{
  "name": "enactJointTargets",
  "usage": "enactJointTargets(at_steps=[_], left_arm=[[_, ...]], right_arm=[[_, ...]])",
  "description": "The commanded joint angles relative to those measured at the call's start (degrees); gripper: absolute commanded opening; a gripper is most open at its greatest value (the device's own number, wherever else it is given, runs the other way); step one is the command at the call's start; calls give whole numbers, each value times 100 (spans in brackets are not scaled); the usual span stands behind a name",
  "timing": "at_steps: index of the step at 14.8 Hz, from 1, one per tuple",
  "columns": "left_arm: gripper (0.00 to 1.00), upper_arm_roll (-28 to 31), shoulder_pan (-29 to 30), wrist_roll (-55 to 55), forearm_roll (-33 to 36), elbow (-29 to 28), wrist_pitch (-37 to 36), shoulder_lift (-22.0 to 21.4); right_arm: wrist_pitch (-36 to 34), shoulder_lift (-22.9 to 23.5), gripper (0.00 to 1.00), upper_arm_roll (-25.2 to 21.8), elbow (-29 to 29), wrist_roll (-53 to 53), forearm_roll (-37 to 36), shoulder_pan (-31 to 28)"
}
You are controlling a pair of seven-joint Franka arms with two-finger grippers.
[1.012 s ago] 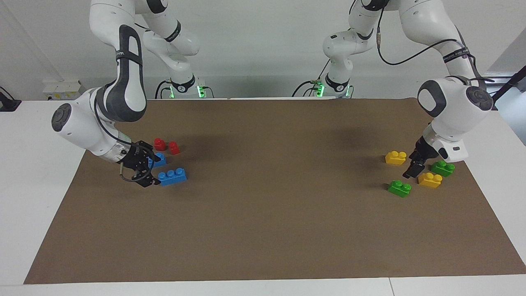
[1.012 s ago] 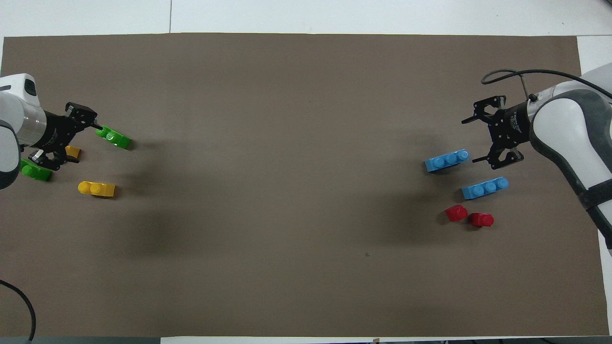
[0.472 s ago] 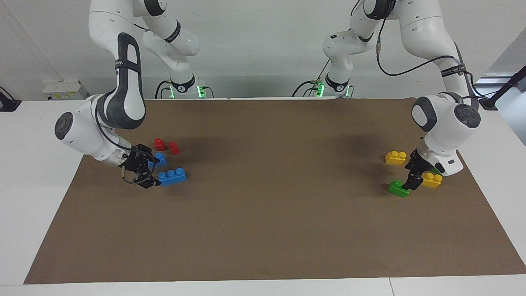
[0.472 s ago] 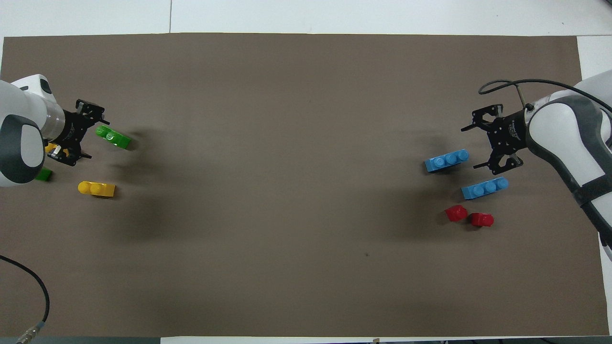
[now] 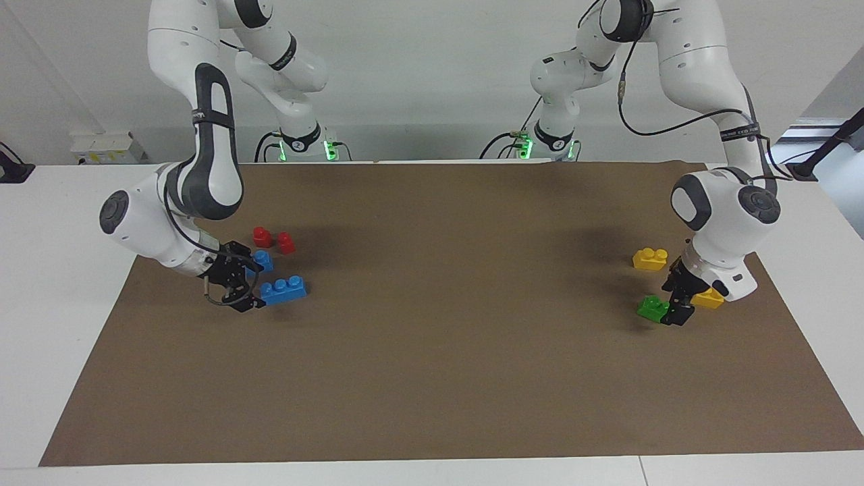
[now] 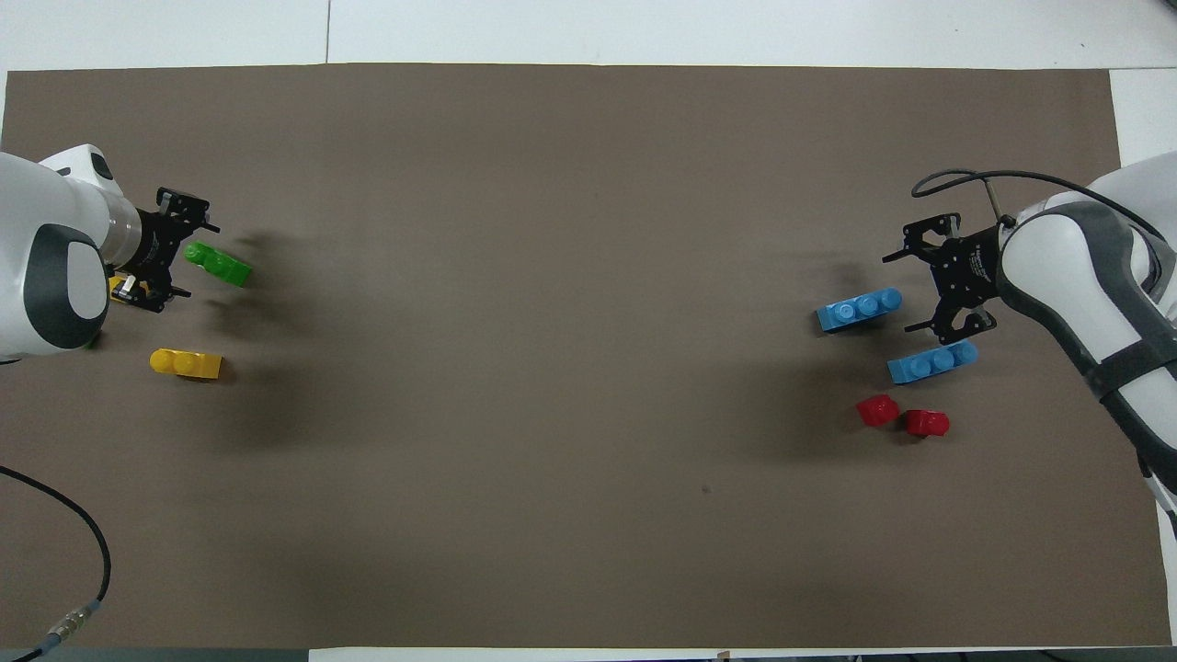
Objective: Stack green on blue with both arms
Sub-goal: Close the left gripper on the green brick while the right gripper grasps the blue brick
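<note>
I expect the blue brick's gripped end (image 6: pixel 890 300) to stay uncovered when I put green on top of that brick, because the green brick (image 6: pixel 219 265) is shorter than the farther blue brick.
A green two-stud brick (image 5: pixel 651 308) (image 6: pixel 219 264) lies on the brown mat at the left arm's end. My left gripper (image 5: pixel 677 307) (image 6: pixel 190 259) is open, low at the mat, with its fingers astride that brick's end. The second green brick is hidden under the left arm. Two blue three-stud bricks lie at the right arm's end: one farther from the robots (image 5: pixel 283 289) (image 6: pixel 860 309), one nearer (image 5: pixel 262 259) (image 6: pixel 931 361). My right gripper (image 5: pixel 255 287) (image 6: pixel 903 291) is open, low, just beside the farther blue brick's end.
A yellow brick (image 5: pixel 650 258) (image 6: pixel 187 363) lies nearer to the robots than the green one. Another yellow brick (image 5: pixel 709 297) (image 6: pixel 118 287) sits partly under the left wrist. Two red blocks (image 5: pixel 262 236) (image 6: pixel 877 410) lie beside the nearer blue brick. The brown mat (image 5: pixel 439 351) covers the table.
My left gripper came down and moved onto the green brick's end, covering the second green brick. My right gripper edged a little toward the farther blue brick. No brick moved.
</note>
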Motion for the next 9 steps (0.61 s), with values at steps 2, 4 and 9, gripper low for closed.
enactJointTargets(at_steps=[2,4,9], left_arm=[[100,-14,34,-98,94,37,7,88],[100,-14,43,-98,94,37,-1,88],[61,-14,43,-98,94,19,78,96]], right_arm=[[273,-9,100,34,-220,-172,204,0],[422,-27,100,34,-343,-172,204,0],[598,-9,100,34,-475,-295,204,0]])
